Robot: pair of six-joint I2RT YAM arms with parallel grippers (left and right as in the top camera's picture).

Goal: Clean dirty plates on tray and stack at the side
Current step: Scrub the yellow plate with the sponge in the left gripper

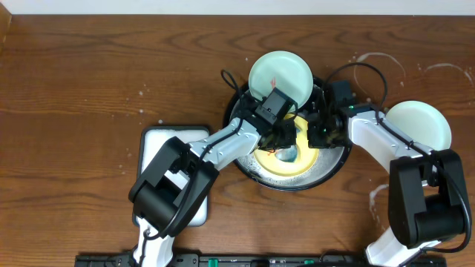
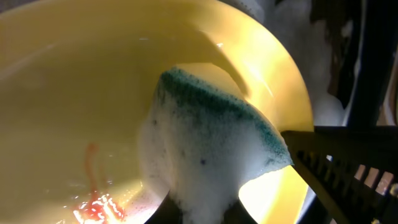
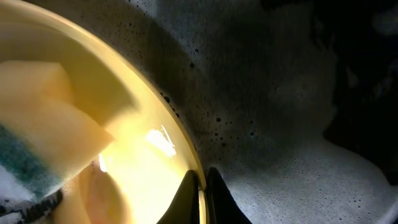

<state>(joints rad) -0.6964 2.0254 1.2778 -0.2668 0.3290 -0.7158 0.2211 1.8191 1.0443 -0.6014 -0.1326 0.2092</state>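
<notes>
The sponge [image 1: 286, 154] is by the robot's right gripper and the red smear is behind it on the yellow plate, so the robot's left gripper should wipe back over the smear.
The yellow plate [image 1: 297, 157] lies in the black tray [image 1: 338, 165], tilted, with a red smear [image 2: 96, 202] on it. My left gripper [image 1: 280, 141] is shut on a sudsy green-and-yellow sponge [image 2: 211, 149] pressed on the plate's inside. My right gripper [image 3: 202, 186] is shut on the yellow plate's rim [image 3: 180, 134] at its right side. One mint-green plate [image 1: 280, 76] with a red smear leans on the tray's far rim. Another mint-green plate [image 1: 419, 122] lies on the wood at the right.
A white square board [image 1: 152, 144] lies left of the tray under my left arm. White soapy ring stains [image 1: 378, 70] mark the wood at the back right. Suds [image 3: 298, 180] cover the tray floor. Black cables run along my arms.
</notes>
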